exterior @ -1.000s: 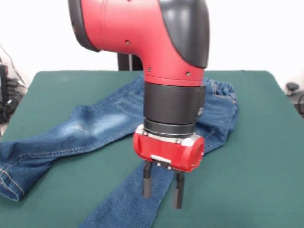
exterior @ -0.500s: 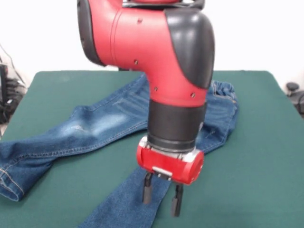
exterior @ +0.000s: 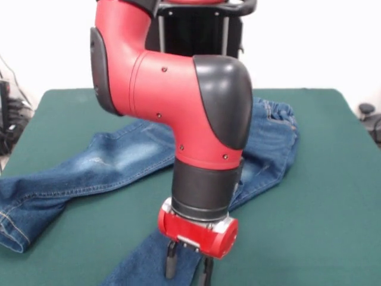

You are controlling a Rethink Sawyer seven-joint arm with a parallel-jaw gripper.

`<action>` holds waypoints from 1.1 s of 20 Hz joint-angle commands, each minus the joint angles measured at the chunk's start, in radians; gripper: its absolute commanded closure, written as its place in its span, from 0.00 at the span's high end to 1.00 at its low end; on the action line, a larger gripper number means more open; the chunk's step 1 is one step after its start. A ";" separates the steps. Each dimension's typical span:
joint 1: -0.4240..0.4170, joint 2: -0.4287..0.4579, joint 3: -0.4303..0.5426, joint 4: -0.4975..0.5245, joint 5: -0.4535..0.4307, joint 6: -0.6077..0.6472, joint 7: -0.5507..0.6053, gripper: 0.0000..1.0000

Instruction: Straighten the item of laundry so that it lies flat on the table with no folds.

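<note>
The near leg (exterior: 146, 263) will swing over to the other leg when I pull, and the waistband will stay where it is, because a green gap (exterior: 116, 220) lies between the legs.
The item of laundry (exterior: 119, 158), a small pair of blue jeans, is spread in a V on the green table (exterior: 321, 196). Its waistband (exterior: 278, 113) is at the back right. One leg runs left to a hem near the table's left edge (exterior: 15, 229). The other leg (exterior: 140, 262) runs down to the picture's bottom edge. My gripper (exterior: 189, 271) hangs low over this near leg, open, with its two dark fingers (exterior: 171, 268) pointing down at the denim. I cannot tell whether the tips touch the cloth. My arm hides the crotch area.
Bare green table lies to the right of the jeans and at the back left. Dark cables and gear (exterior: 9, 119) sit off the table's left side, and a small black object (exterior: 366, 110) lies off its right side.
My arm has swung lower and toward the near edge, slightly left. The gripper has dropped closer to the near leg. The jeans have not moved.
</note>
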 commanded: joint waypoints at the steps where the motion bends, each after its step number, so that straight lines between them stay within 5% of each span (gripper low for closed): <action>1: -0.004 0.235 0.063 -0.067 0.020 -0.016 0.126 1.00; 6: 0.005 0.253 0.040 -0.108 0.001 0.017 0.114 1.00; 7: 0.017 0.259 0.015 -0.124 -0.015 0.019 0.109 0.00; 22: 0.007 0.229 0.040 -0.091 0.012 0.105 0.129 0.00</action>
